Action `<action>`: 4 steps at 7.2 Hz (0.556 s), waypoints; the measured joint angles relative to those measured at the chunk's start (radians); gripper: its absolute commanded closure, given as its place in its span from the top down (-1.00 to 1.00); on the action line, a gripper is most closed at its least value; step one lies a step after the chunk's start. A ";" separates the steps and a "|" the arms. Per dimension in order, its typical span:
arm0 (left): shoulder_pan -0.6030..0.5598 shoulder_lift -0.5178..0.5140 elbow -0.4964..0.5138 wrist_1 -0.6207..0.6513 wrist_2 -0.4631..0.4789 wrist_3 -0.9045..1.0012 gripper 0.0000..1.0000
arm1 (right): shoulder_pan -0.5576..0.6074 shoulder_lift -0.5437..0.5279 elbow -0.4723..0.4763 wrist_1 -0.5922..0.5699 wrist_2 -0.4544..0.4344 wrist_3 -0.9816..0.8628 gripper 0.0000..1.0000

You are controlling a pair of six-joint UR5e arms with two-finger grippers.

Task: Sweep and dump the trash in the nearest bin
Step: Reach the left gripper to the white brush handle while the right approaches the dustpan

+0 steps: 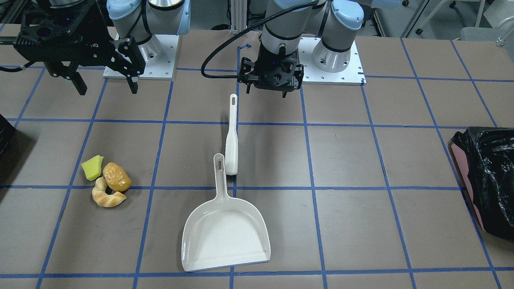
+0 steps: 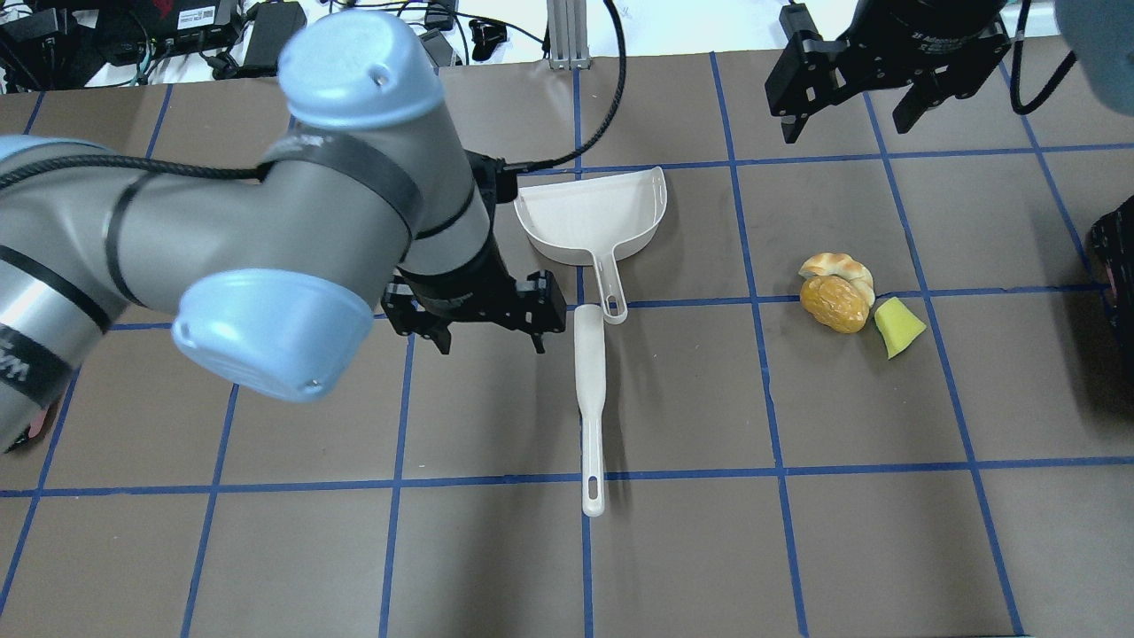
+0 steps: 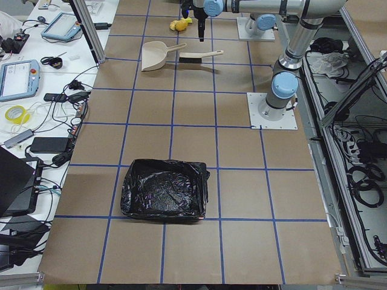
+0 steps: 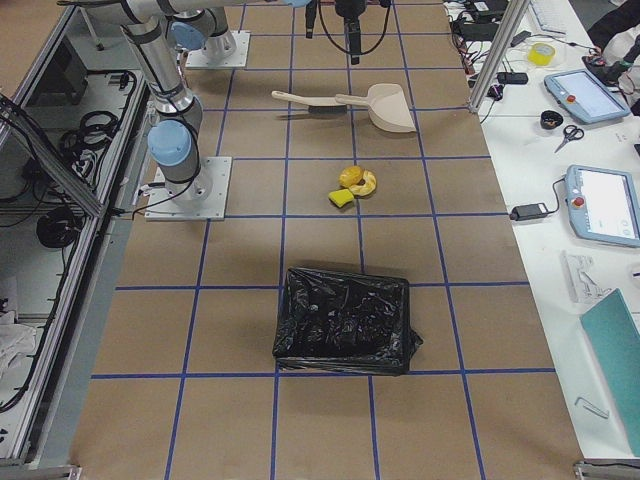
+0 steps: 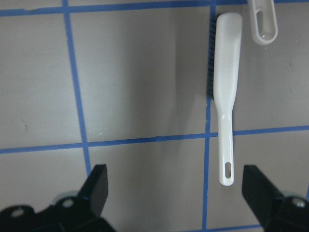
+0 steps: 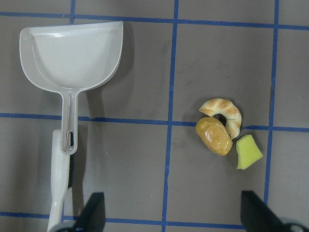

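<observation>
My left gripper should keep moving toward the brush handle's end [image 1: 233,99] until its open fingers are on both sides of it. The fingers face across the brush's thin handle [image 1: 233,114], clear of the dustpan.
The trash lies together on the table: a yellow-green wedge [image 1: 92,167], a brown roll [image 1: 116,176] and a croissant [image 1: 107,196]. All three also show in the right wrist view, where the roll [image 6: 213,136] is in the middle. A white dustpan [image 1: 227,237] and a white brush [image 1: 231,136] lie mid-table, the dustpan's handle beside the brush's head. My left gripper [image 2: 489,344] is open and empty, above the table just beside the brush [image 5: 226,96]. My right gripper [image 2: 846,128] is open and empty, held high beyond the trash. The nearest bin [image 2: 1116,257] shows only as a black edge.
A pink bin lined with a black bag [image 1: 488,176] stands at the table's far end on my left side. Blue tape lines grid the brown table [image 1: 345,160]. The arm bases [image 1: 339,66] stand at the table's rear edge.
</observation>
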 measured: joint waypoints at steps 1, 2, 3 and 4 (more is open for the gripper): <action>-0.059 -0.017 -0.050 0.062 0.000 -0.034 0.93 | -0.001 -0.001 0.000 0.000 -0.002 0.002 1.00; -0.102 -0.035 -0.084 0.105 -0.001 -0.054 0.93 | -0.001 -0.001 0.000 0.005 -0.002 0.003 1.00; -0.136 -0.055 -0.104 0.126 -0.002 -0.066 0.94 | 0.000 0.008 -0.005 0.014 -0.002 0.006 1.00; -0.161 -0.078 -0.123 0.147 0.000 -0.070 0.98 | -0.002 0.024 -0.013 0.014 -0.003 0.012 1.00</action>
